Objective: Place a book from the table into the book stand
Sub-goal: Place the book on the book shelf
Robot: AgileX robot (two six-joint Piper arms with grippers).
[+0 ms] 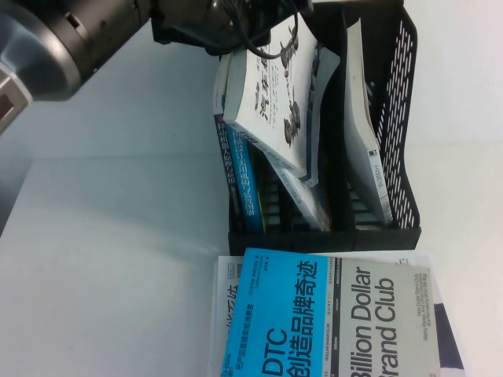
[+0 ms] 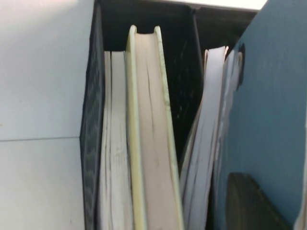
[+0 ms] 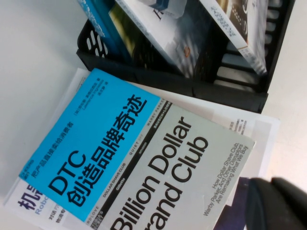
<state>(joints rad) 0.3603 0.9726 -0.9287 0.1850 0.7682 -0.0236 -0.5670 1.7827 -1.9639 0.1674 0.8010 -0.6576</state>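
Observation:
The white paperback is tilted across the blue-spined book. Next, my left gripper pulls the paperback up a little and turns it upright before lowering it into the middle slot [image 1: 333, 161].
My left gripper [image 1: 232, 35] is shut on the top edge of the book [image 1: 279, 98], a white paperback with a black Chinese title and grey car-part pictures. It holds the book tilted over the middle slot of the black book stand [image 1: 405, 181], lower edge down among the books there. In the left wrist view one dark finger [image 2: 249, 203] presses on the book's blue cover [image 2: 268, 110], above the stand [image 2: 91, 143]. The book [image 3: 165, 33] and stand [image 3: 192, 86] also show in the right wrist view. My right gripper [image 3: 278, 206] hovers over the table's front, near the book pile.
A blue-spined book [image 1: 250, 188] stands in the stand's left slot and a white one [image 1: 365, 118] in the right slot. The bright blue DTC book [image 1: 338, 322] lies on a pile in front of the stand. The white table [image 1: 110, 259] stretches to the left.

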